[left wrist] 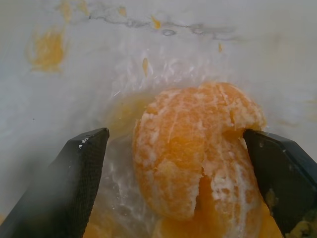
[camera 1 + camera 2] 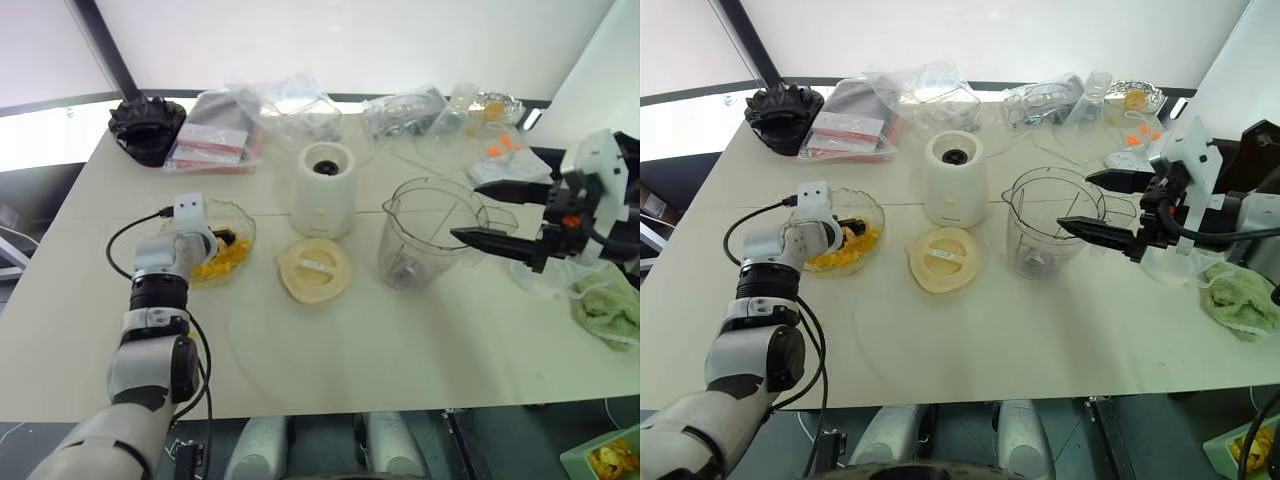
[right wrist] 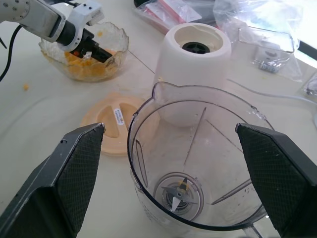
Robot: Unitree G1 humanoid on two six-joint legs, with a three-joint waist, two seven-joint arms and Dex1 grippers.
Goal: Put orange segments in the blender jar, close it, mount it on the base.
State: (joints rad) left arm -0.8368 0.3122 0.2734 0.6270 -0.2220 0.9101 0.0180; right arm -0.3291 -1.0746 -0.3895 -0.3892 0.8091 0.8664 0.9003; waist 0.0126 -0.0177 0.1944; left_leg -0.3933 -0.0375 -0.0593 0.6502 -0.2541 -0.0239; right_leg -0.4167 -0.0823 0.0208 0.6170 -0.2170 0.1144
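The orange segments should squash into ragged, clingy pulp when I pinch and lift them, because a torn split shows in the clump.
The orange segments lie in a shallow glass bowl at the table's left. My left gripper reaches down into that bowl, open. In the left wrist view its fingers straddle a peeled clump of orange segments, with a gap on one side. The clear blender jar stands upright and empty right of centre, its blade hub visible. My right gripper hovers open just to the right of the jar's rim. The cream base stands behind the centre, between bowl and jar.
A flat cream lid lies in front of the base. Plastic bags and tubs crowd the far edge, with a black bundle at the far left. A green cloth lies at the right edge.
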